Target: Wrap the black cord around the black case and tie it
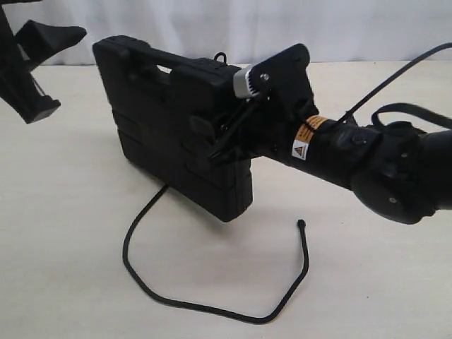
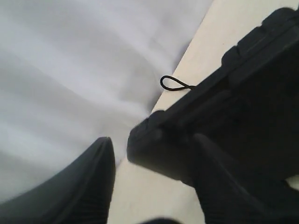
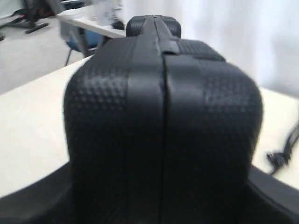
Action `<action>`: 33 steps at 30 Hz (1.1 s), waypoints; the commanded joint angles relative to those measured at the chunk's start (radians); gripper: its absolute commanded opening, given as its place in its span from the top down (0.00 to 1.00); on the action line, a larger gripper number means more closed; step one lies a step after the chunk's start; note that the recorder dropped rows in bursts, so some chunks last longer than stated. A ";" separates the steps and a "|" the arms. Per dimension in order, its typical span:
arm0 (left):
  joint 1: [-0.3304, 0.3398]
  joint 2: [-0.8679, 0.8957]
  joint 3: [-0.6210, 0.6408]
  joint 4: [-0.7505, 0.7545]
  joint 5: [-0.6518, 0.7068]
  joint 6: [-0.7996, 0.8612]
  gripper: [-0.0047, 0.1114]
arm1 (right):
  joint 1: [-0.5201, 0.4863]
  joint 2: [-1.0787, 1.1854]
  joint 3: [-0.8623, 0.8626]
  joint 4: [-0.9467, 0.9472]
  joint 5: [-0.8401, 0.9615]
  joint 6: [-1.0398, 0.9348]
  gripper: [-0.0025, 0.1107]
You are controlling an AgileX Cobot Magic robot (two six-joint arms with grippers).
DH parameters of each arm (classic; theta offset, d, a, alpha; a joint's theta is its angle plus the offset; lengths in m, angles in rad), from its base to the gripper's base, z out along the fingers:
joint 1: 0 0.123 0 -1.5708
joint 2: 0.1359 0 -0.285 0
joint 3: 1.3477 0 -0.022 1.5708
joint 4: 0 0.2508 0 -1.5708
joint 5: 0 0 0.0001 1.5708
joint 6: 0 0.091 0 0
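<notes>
My right gripper is holding up the tipped black case, and the black cord curves in front of it. So my left gripper should pull the cord [image 1: 129, 240] aside while my right gripper keeps the case up.
The black case [image 1: 173, 120] is tipped up on its lower edge, lid towards the exterior camera. My right gripper [image 1: 227, 138] is shut on its right end; in the right wrist view the case [image 3: 161, 116] fills the frame between my fingers [image 3: 32, 205]. The black cord [image 1: 205, 307] comes out from under the case and curves over the table to a knotted end [image 1: 301, 224]. Its small loop [image 1: 221, 56] pokes up behind the case and also shows in the left wrist view as a loop [image 2: 170, 84]. My left gripper [image 1: 67, 70] hangs open beside the case's left corner [image 2: 154, 140], holding nothing.
The pale table [image 1: 63, 233] carries only the case and cord. A white curtain [image 1: 233, 25] hangs behind its far edge. My right arm [image 1: 374, 162] and its glossy cables [image 1: 395, 74] reach in from the right.
</notes>
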 commanded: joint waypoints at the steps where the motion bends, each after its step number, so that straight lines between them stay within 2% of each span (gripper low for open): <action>1: 0.020 0.026 -0.001 -0.004 -0.011 -0.200 0.53 | -0.002 -0.032 -0.006 0.015 0.031 0.225 0.94; 7: 0.024 0.098 0.001 -0.004 0.023 -0.314 0.53 | -0.002 0.047 -0.006 -0.087 -0.048 0.503 0.94; 9: 0.046 0.138 0.001 -0.002 0.069 -0.368 0.53 | -0.002 0.085 -0.006 -0.115 -0.067 0.568 0.94; 11: 0.108 0.170 0.016 -0.002 0.083 -0.437 0.60 | -0.004 0.108 -0.006 -0.089 -0.059 0.550 0.94; 12: 0.148 0.172 0.057 -0.018 0.040 -0.446 0.68 | -0.004 0.120 -0.006 -0.055 -0.055 0.534 0.94; 13: 0.162 0.172 0.080 -0.029 -0.002 -0.446 0.71 | -0.004 0.125 -0.006 -0.046 -0.062 0.523 0.94; 14: 0.186 0.172 0.146 -0.053 -0.102 -0.446 0.79 | -0.004 0.133 -0.006 -0.018 -0.061 0.490 0.94; 16: 0.189 0.172 0.247 -0.057 -0.243 -0.444 0.90 | -0.004 0.138 -0.006 0.040 -0.060 0.392 0.94; 18: 0.182 0.172 0.340 -0.081 -0.376 -0.446 0.96 | -0.004 0.138 -0.006 0.120 -0.060 0.320 0.94; 20: 0.147 0.174 0.387 -0.079 -0.429 -0.446 0.96 | -0.004 0.138 -0.006 0.176 -0.057 0.229 0.94; 23: 0.040 0.231 0.388 -0.009 -0.367 -0.443 0.96 | -0.004 0.138 -0.006 0.207 -0.052 0.175 0.94; 25: -0.038 0.328 0.361 0.000 -0.273 -0.440 0.96 | -0.004 0.138 -0.006 0.207 -0.052 0.175 0.94; 26: -0.054 0.360 0.347 -0.006 -0.227 -0.440 0.96 | -0.004 0.138 -0.006 0.207 -0.052 0.175 0.94; 27: -0.077 0.441 0.306 -0.068 -0.135 -0.431 0.96 | -0.004 0.138 -0.006 0.207 -0.043 0.175 0.94; 28: -0.079 0.513 0.266 -0.202 -0.064 -0.328 0.96 | -0.004 0.138 -0.006 0.207 -0.035 0.175 0.94; 29: -0.079 0.551 0.246 -0.304 -0.043 -0.238 0.96 | -0.004 0.138 -0.006 0.207 -0.029 0.173 0.94; 30: -0.079 0.611 0.206 -0.504 -0.024 -0.055 0.96 | -0.004 0.138 -0.006 0.207 -0.023 0.150 0.94; 32: -0.072 0.680 0.155 -0.755 -0.007 0.166 0.96 | -0.004 0.138 -0.006 0.207 -0.010 0.141 0.94; 33: -0.061 0.697 0.138 -0.793 0.007 0.188 0.96 | -0.004 0.138 -0.006 0.207 -0.007 0.141 0.94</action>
